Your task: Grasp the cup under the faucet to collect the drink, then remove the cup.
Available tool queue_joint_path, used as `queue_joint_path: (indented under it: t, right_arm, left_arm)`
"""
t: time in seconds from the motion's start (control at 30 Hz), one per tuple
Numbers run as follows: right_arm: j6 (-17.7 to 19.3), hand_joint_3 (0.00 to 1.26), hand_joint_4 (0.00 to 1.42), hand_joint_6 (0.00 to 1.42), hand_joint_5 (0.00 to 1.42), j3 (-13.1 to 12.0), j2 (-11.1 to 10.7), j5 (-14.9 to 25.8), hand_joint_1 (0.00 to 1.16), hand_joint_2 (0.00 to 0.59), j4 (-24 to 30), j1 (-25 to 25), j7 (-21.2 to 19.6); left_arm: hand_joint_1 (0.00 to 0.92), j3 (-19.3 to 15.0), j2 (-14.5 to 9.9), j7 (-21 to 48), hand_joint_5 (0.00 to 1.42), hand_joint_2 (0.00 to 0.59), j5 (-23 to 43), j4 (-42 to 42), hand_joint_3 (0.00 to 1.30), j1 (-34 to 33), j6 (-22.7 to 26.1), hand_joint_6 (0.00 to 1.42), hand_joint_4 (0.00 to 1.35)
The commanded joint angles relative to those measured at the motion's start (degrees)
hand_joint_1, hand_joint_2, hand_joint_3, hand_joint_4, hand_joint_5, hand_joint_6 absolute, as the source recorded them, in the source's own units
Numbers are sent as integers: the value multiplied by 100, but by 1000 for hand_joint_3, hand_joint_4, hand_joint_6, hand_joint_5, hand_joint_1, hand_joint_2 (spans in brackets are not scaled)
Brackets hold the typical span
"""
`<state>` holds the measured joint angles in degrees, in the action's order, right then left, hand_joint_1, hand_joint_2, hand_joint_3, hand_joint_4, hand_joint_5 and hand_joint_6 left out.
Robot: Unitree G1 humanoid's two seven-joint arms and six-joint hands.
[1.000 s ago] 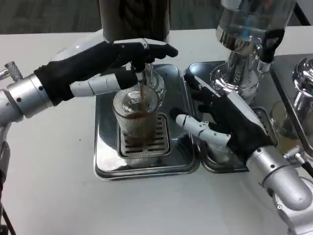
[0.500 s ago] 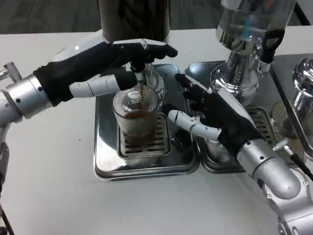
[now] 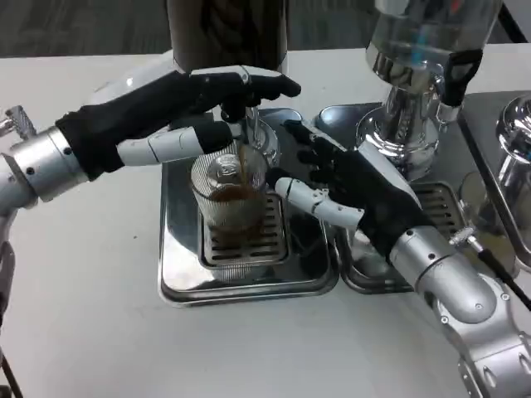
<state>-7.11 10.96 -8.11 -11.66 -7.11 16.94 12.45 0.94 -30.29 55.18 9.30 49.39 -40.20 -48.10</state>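
Observation:
I expect the brown drink point(image 3: 233, 194) to stay below the cup's rim when I carry the cup off the grate, because it sits low in the cup point(image 3: 227, 209).
A ribbed clear cup point(image 3: 232, 207) stands on the grate of the left drip tray point(image 3: 178, 257), under the faucet point(image 3: 246, 133). A brown stream runs into it and brown drink fills its lower part. My left hand point(image 3: 166, 112) reaches in from the left and grips the faucet handle, fingers over it and thumb beneath, just above the cup's rim. My right hand point(image 3: 353, 191) hovers to the right of the cup with its fingers spread. Its thumb tip lies close to the cup's right side; whether it touches is unclear.
The dark dispenser body point(image 3: 228, 33) rises behind the cup. A second, clear dispenser point(image 3: 415, 58) on a chrome base stands at the right over its own drip tray point(image 3: 436, 207). More chrome fittings point(image 3: 514, 141) crowd the far right edge. Bare white table lies at the front left.
My right hand has slid left and farther in, from over the right tray to beside the cup. The drink level has risen a little. My left hand has stayed on the faucet.

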Motion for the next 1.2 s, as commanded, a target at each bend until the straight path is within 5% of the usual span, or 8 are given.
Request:
queue_joint_path:
  t: [0.03,0.7,1.2]
  right_arm:
    - [124,74,37,108,75,19,52,87,499,266,-159,151,41]
    - [290,83,44,110,86,22,62,220,510,269,-506,372,182]
    - [436,66,33,110,86,-7,141,345,460,263,-807,485,242]
  left_arm:
    - [0,87,-23,88,141,48,-149,2,242,181,7,180,157]
    - [0,-509,64,-385,132,62,232,3,233,353,-143,191,138]
    - [0,-977,-198,-531,141,68,231,61,240,615,-168,199,147]
